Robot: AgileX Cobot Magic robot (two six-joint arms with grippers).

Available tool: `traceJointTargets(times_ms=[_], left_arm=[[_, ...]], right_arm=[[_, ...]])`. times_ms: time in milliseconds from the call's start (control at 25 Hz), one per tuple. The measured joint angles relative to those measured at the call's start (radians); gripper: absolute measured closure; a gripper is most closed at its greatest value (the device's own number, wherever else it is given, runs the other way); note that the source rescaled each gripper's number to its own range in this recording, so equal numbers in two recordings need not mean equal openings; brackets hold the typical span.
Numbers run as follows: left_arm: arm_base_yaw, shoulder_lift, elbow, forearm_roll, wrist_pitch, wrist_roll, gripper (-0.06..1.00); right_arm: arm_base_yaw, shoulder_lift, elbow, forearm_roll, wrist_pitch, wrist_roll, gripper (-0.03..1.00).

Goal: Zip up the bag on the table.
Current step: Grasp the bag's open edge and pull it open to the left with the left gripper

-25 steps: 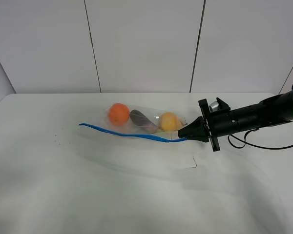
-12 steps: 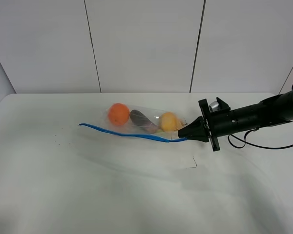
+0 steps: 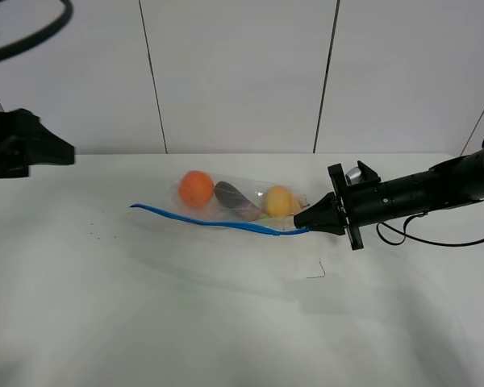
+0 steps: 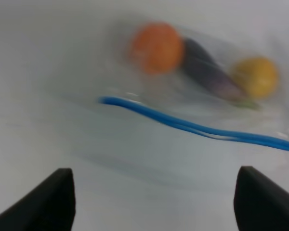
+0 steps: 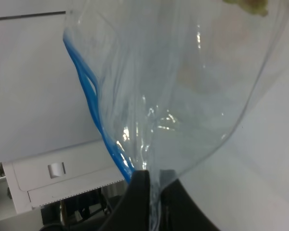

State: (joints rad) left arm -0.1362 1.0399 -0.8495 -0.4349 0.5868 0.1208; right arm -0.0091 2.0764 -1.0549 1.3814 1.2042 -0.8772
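The blue zipper gapes close to my right gripper's hold, so next my left gripper pinches the zipper next to that hold and slides toward the zipper's loose end.
The clear plastic bag lies on the white table. An orange, a purple eggplant and a yellow pear show through it. Its blue zipper strip runs along the near edge. My right gripper is shut on the bag's right end by the strip. In the right wrist view the closed fingers pinch the clear plastic beside the blue strip. My left gripper hangs far left of the bag. In the left wrist view it is open and empty, with the bag ahead of it.
A white panelled wall stands behind the table. A black cable trails from the right arm over the table's right side. A small dark mark is on the table in front of the bag.
My left arm has come into the exterior view at the upper left; it was out of view before. The bag and my right gripper have not moved.
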Motion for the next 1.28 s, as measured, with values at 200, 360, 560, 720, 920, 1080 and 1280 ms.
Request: traceJointTargets(times_ms=[200,360,560,720,920,1080,1280], left_arm=[[-0.218,0.116,0.079,-0.151,-0.179,-0.027,-0.05],[-0.393,0.221,0.098,-0.259,-0.364,-0.094,-0.05],[-0.545,0.371,0.099,-0.454,-0.563,-0.184,-0.05],[-0.606,0.481,0.099,-0.640,-0.614,-0.255,-0.05],[-0.620,0.567,0.089,-0.773,-0.620,-0.268,-0.05],[-0.620,0.576,0.036,-0.830,-0.623,-0.269,-0.05],[-0.620,0.576,-0.024,-0.844,-0.645,-0.320,-0.05]], right_arm=[[0.000,0.000,0.000,0.000,0.000,0.000,0.97],[0.000,0.000,0.000,0.000,0.000,0.000,0.97],[0.000,0.000,0.000,0.000,0.000,0.000,0.97],[0.000,0.000,0.000,0.000,0.000,0.000,0.97],[0.000,0.000,0.000,0.026,0.000,0.000,0.97],[0.002,0.000,0.000,0.062,0.000,0.012,0.97],[0.039,0.000,0.000,0.102,0.000,0.020,0.97]])
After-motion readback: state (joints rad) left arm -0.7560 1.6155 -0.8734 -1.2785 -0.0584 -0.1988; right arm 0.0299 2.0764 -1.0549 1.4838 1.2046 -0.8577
